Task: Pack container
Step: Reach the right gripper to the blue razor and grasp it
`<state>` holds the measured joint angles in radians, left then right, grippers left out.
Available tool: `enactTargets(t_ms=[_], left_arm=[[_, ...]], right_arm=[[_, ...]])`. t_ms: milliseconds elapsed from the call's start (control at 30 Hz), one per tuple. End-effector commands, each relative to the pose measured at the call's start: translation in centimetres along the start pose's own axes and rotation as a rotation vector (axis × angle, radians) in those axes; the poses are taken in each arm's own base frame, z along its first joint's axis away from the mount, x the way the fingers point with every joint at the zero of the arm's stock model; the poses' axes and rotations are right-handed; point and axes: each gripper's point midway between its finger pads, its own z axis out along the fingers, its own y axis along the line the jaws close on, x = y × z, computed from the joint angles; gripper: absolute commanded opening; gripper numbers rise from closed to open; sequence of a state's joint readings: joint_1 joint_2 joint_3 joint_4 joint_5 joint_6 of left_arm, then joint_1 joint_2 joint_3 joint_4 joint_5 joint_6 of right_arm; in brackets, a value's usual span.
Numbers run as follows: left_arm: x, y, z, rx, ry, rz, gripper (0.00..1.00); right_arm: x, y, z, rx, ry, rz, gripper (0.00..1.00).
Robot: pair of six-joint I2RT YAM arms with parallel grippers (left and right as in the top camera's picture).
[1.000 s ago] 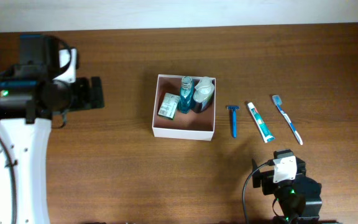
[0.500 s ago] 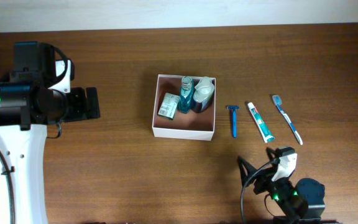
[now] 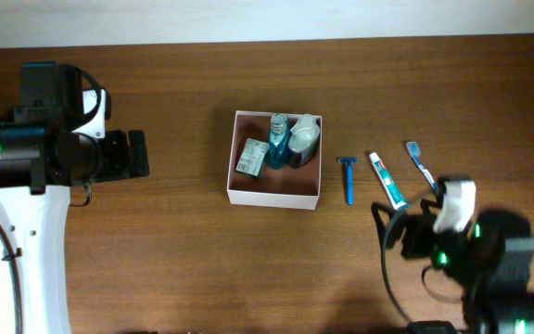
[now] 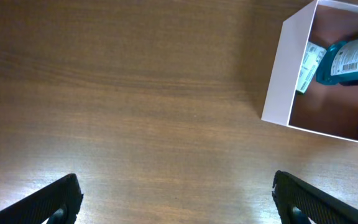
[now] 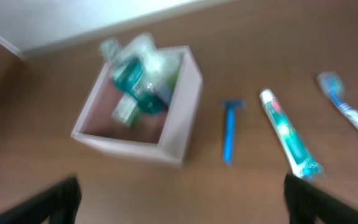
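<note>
My right gripper should pick up the blue razor point(image 3: 349, 181) first and put it down on the container's clear bottom point(image 3: 286, 184), because the razor is across the container from my left gripper.
The container point(image 3: 274, 198) is a square white box with a pinkish-brown inside, at the table's middle. It holds a green-white soap packet point(image 3: 249, 157), a blue mouthwash bottle point(image 3: 277, 141) and a pale item point(image 3: 304, 137). It also shows in the left wrist view point(image 4: 281, 68) and, blurred, in the right wrist view point(image 5: 178, 121). A blue razor point(image 3: 348, 176), a toothpaste tube point(image 3: 387, 181) and a toothbrush point(image 3: 416, 156) lie to its right. My left gripper point(image 3: 142, 153) is open and empty, well left of the container. My right gripper point(image 3: 392, 227) is open and empty, just in front of the toothpaste.
The right arm point(image 3: 476, 250) is blurred and covers the toothbrush's near end. The left arm's white body point(image 3: 26, 241) runs along the left side. A pale wall strip point(image 3: 267, 19) borders the table's far edge.
My right arm has risen from the front edge and moved toward the toothpaste and toothbrush. My left gripper drew back slightly leftward, then held still.
</note>
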<state>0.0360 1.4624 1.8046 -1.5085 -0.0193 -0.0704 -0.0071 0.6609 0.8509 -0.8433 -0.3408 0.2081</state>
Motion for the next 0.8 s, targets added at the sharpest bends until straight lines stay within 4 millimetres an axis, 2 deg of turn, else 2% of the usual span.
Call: enactTargets(t_ms=[0, 100, 200, 233, 300, 400, 567, 633, 700, 767], left_arm=[[-0.2, 0.2, -0.7, -0.007, -0.024, 0.004, 0.99], [-0.2, 0.2, -0.7, -0.007, -0.024, 0.004, 0.99], [-0.2, 0.2, -0.7, -0.007, -0.024, 0.004, 0.99], [-0.2, 0.2, -0.7, -0.007, -0.024, 0.004, 0.99], [-0.2, 0.2, -0.7, -0.007, -0.024, 0.004, 0.99], [-0.2, 0.2, -0.7, -0.007, -0.024, 0.004, 1.0], [-0.2, 0.2, -0.7, -0.007, -0.024, 0.004, 0.99], [-0.2, 0.2, -0.7, -0.007, -0.024, 0.004, 0.99], [-0.2, 0.2, -0.7, -0.007, -0.024, 0.004, 0.99], [-0.2, 0.2, -0.7, -0.007, -0.024, 0.004, 0.99]], right_arm=[[-1.6, -1.4, 2.2, 0.073, 0.156, -0.046, 0.99], [-1.5, -2.9, 5.3, 0.124, 0.343, 0.009, 0.99], [-1.2, -3.1, 9.0, 0.097, 0.451, 0.035, 0.99], [-0.4, -2.8, 11.4, 0.051, 0.508, 0.052, 0.99], [0.8, -2.9, 14.1, 0.039, 0.558, 0.045, 0.99], [2.6, -3.9, 17.4, 0.115, 0.61, -0.022, 0.99], [4.9, -5.8, 20.8, 0.314, 0.642, -0.118, 0.98], [5.6, -6.6, 21.6, 0.381, 0.651, -0.128, 0.94], [6.5, -7.1, 22.1, 0.407, 0.67, -0.104, 0.85], [7.5, -7.8, 22.7, 0.427, 0.694, -0.065, 0.69]])
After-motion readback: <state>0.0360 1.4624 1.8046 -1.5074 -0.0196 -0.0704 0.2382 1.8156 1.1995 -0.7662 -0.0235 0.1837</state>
